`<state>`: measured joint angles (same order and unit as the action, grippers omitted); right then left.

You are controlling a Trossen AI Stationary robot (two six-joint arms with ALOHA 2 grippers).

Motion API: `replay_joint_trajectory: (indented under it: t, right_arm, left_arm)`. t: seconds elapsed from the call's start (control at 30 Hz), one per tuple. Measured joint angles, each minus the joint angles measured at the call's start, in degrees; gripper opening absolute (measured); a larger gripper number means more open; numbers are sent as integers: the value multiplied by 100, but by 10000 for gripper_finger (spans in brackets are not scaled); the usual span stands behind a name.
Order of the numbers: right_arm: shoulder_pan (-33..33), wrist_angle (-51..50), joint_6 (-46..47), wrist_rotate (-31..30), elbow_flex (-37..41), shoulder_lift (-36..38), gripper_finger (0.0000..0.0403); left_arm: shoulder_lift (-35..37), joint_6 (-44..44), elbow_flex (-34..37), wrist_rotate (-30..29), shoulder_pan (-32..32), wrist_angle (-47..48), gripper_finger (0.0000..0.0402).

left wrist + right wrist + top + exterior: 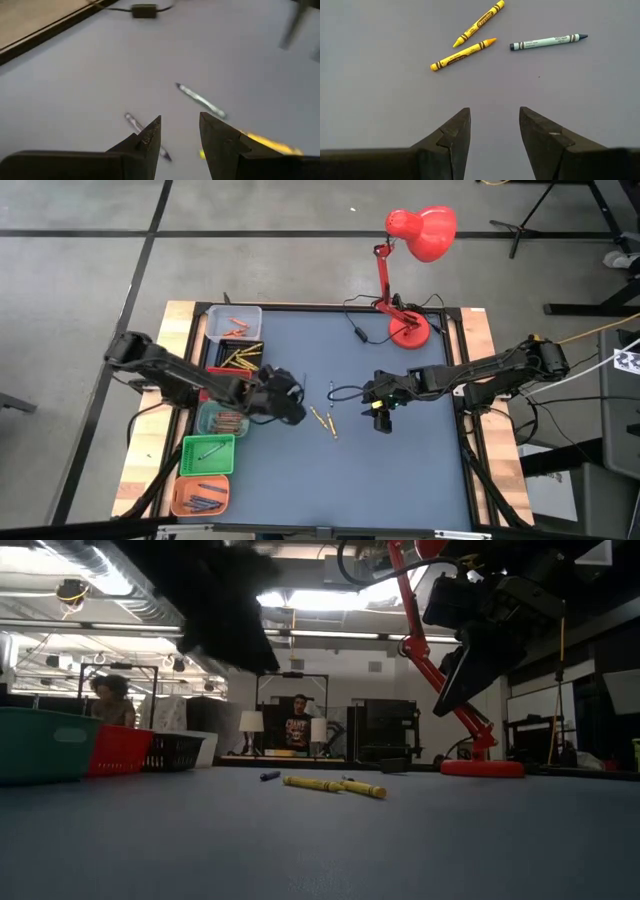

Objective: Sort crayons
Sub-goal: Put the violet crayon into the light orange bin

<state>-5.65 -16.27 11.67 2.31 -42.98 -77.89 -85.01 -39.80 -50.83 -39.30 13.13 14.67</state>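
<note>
My left gripper should go on lowering its open fingers until they straddle the purple crayon's body (270, 776) before they close, as the purple crayon (133, 122) lies clear of the grey-green crayon.
Four crayons lie flat on the blue-grey mat (400, 480) near its middle: two yellow ones (479, 22) (462, 55) side by side and a grey-green one (548, 41) and a dark purplish one a little beyond them. In the high view the yellow pair (324, 421) lies between my two grippers. My left gripper (292, 404) hovers open just left of the pair; its wrist view shows its fingers (150, 135) apart above the mat with crayons (200, 100) ahead. My right gripper (495, 112) hangs open above the mat, right of the crayons, and holds nothing.
Along the mat's left edge stands a row of small bins: a pale one (236, 323) with orange crayons, a dark one (240, 358) with yellow ones, a red one (222, 420), a green one (207, 455) and an orange one (200, 495). A red desk lamp (408, 330) and its cable stand at the far right.
</note>
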Motion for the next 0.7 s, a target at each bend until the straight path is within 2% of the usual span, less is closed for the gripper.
replay_joint_trajectory:
  t: [0.33, 0.7]
  right_arm:
    - [-1, -2, 0, 0, 0, 0, 168]
    - [-1, -4, 0, 0, 0, 0, 168]
  left_arm:
    - [-1196, -220, 0, 104, -806, -702, 118]
    - [-2044, -512, 0, 529, -1158, -884, 118]
